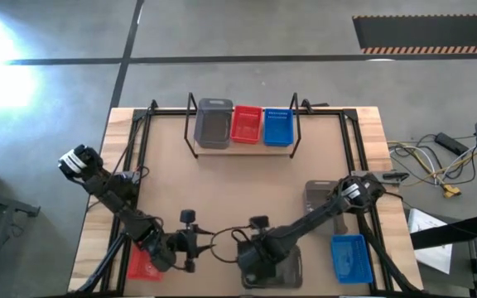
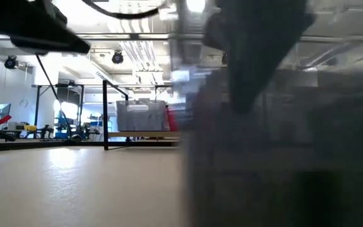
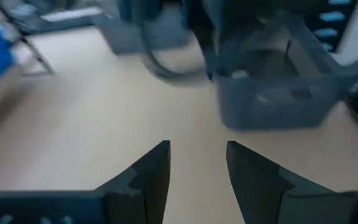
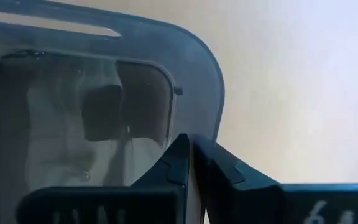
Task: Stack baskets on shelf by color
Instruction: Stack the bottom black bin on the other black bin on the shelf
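Note:
The shelf's grey basket is on my left gripper's side. My right gripper should put down the front grey basket so my left gripper can take it.
On the shelf at the table's far side stand a grey basket, a red basket and a blue basket side by side. Near the front edge stands another grey basket, and my right gripper is shut on it, pointing steeply down. My left gripper is open and holds nothing, low over the table to this basket's left, facing it. A red basket lies beside the left arm. My right gripper pinches the grey basket's wall at its rim, close to a rounded corner. One finger is inside the basket and the other outside. The fingers come from above, slanting down. Whether the basket is lifted I cannot tell.
A third grey basket lies under the right arm at the table's right, and a blue basket sits near the front right corner. Bare tabletop stretches between the shelf and the arms.

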